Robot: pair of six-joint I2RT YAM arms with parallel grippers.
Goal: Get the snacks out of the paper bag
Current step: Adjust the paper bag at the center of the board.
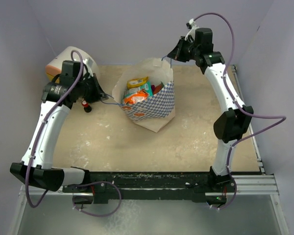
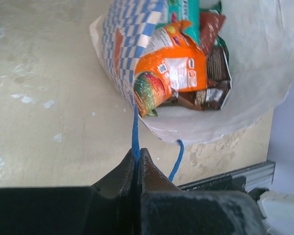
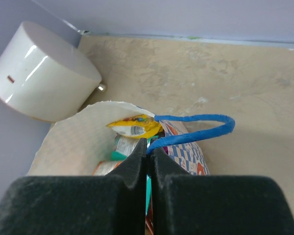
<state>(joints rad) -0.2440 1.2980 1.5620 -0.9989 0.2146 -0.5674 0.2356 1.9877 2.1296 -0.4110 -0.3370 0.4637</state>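
The paper bag's opening (image 1: pixel 148 75) leans toward the back wall, so next my left gripper swings the bag's blue handle (image 1: pixel 112 103) around to turn the opening toward my right gripper.
The paper bag (image 1: pixel 159 105) stands in the middle of the table, white with a blue chequered band, its mouth spread open. Snacks (image 1: pixel 137 93) fill it: an orange packet (image 2: pixel 179 63), brown ones (image 2: pixel 213 73) and a yellow one (image 3: pixel 137 125). My left gripper (image 1: pixel 99 98) is left of the bag, shut on one blue cord handle (image 2: pixel 135 132), which runs taut from the bag's rim. My right gripper (image 1: pixel 172 55) is at the bag's far right corner, shut on the other blue cord handle (image 3: pixel 201 129), which loops out to the right.
A big cream cylinder (image 1: pixel 71 61) with an orange end lies at the back left, close to the left arm. A tiny red-and-black object (image 1: pixel 86 106) sits beside it on the table. Walls close in the left, back and right. A metal rail (image 1: pixel 157 183) runs along the near edge.
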